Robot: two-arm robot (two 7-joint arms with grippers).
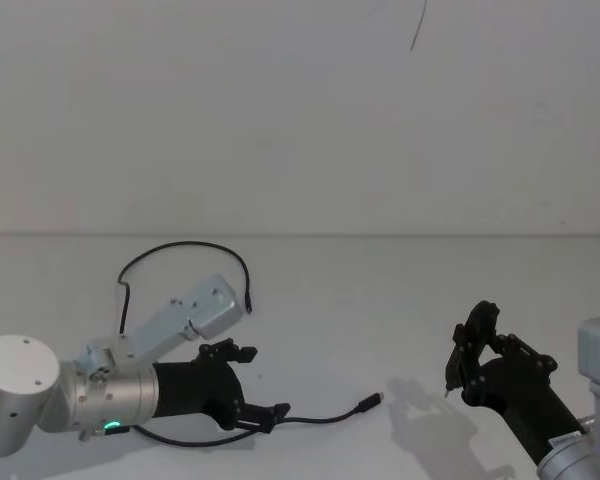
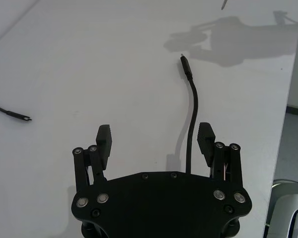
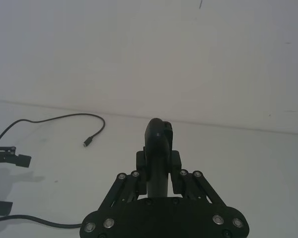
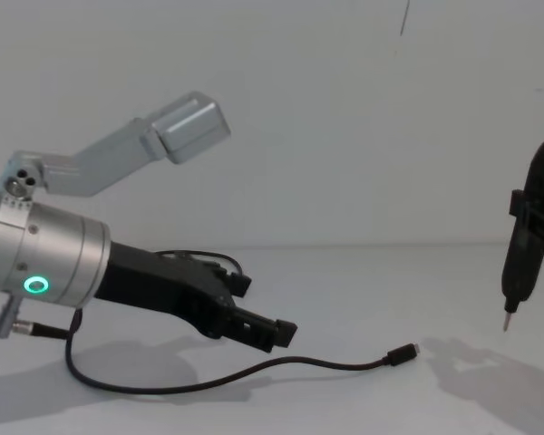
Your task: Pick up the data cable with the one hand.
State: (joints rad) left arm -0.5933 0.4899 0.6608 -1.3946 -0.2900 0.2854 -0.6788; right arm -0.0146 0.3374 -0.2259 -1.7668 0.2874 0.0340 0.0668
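Note:
The plug (image 4: 402, 354) will stick out rather than droop when the robot lifts the data cable, because the cable keeps a wide, smooth curve (image 4: 322, 362) toward its plug.
The data cable (image 1: 320, 415) is a thin black cord lying in loops on the white table, with one plug (image 1: 370, 403) pointing right and its other end (image 1: 248, 303) farther back. My left gripper (image 1: 260, 385) hovers open just above the cable's front stretch. In the left wrist view the cable (image 2: 192, 106) runs out between the fingers (image 2: 204, 135), close to one of them, and nothing is clamped. My right gripper (image 1: 470, 360) is held at the right, shut on a black pen-like tool (image 4: 524, 254) with a metal tip.
The white table (image 1: 380, 290) meets a plain white wall behind it. In the left wrist view the table's edge (image 2: 283, 119) lies to the right of the cable's plug. The chest view has the cable (image 4: 299, 364) lying flat under the left gripper (image 4: 263, 308).

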